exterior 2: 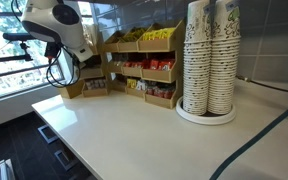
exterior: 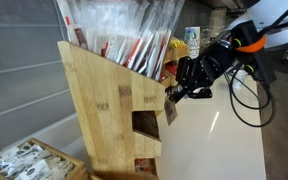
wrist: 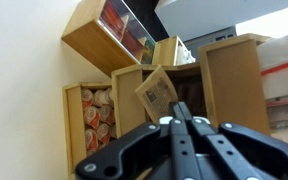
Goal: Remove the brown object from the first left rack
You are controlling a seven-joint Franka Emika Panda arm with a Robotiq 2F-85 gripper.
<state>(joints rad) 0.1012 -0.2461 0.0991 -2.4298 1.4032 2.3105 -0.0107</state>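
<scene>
The brown object (exterior: 170, 110) is clear of the rack's dark opening, so my gripper should now move away from the rack and let the object go over the open white counter (exterior: 212, 147).
The first left rack (exterior: 96, 100) is a tall light bamboo holder with dark openings in its stepped side. It also shows in an exterior view (exterior 2: 84, 87) and in the wrist view (wrist: 230, 90). My gripper (exterior: 174, 95) is shut on the brown object (exterior: 170, 112), a small flat brown sachet, just outside the rack's stepped side. In the wrist view the brown object (wrist: 156, 93) sticks out tilted from the closed fingertips (wrist: 180, 110), in front of a dark opening. In an exterior view the gripper (exterior 2: 71, 64) hangs by the rack.
Long wrapped sticks (exterior: 124, 30) fill the rack's top. A low wooden tray of white sachets (exterior: 29, 160) lies beside it. Racks of red-and-yellow packets (exterior 2: 149, 70) stand along the wall. Stacked paper cups (exterior 2: 209, 55) stand on the white counter (exterior 2: 134, 130). Black cables (exterior: 246, 95) hang from the arm.
</scene>
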